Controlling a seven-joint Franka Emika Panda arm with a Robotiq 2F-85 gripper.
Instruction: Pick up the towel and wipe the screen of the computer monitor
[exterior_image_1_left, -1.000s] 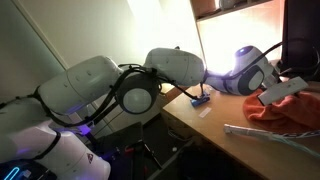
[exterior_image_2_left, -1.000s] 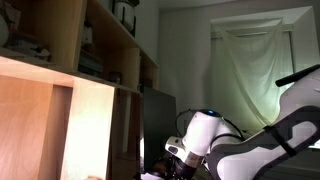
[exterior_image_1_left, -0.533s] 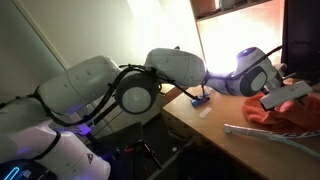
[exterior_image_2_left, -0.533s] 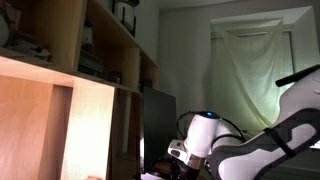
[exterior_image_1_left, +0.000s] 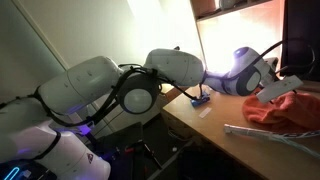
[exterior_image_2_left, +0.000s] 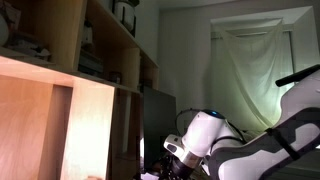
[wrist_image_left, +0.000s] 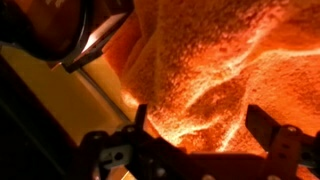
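Observation:
The broad part of the towel in front of the robot's gripper is wider than the gripper's open fingers, so the robot should move back and come down over the towel's narrower raised fold.
An orange towel lies crumpled on the wooden desk below the dark computer monitor. My gripper hangs just over the towel's near edge. In the wrist view the towel fills most of the picture. The gripper is open, with its two dark fingers spread on either side of a fold of the towel. I cannot tell whether the fingers touch the cloth. In an exterior view the wrist sits beside the dark monitor; the towel is hidden there.
A small blue object lies on the desk near the arm. A long white item lies along the desk's front. Wooden shelves with clutter stand beside the monitor. A pale curtain hangs behind.
The gripper dipped slightly toward the towel half a second ago and has drawn back a little. It stays open over the towel.

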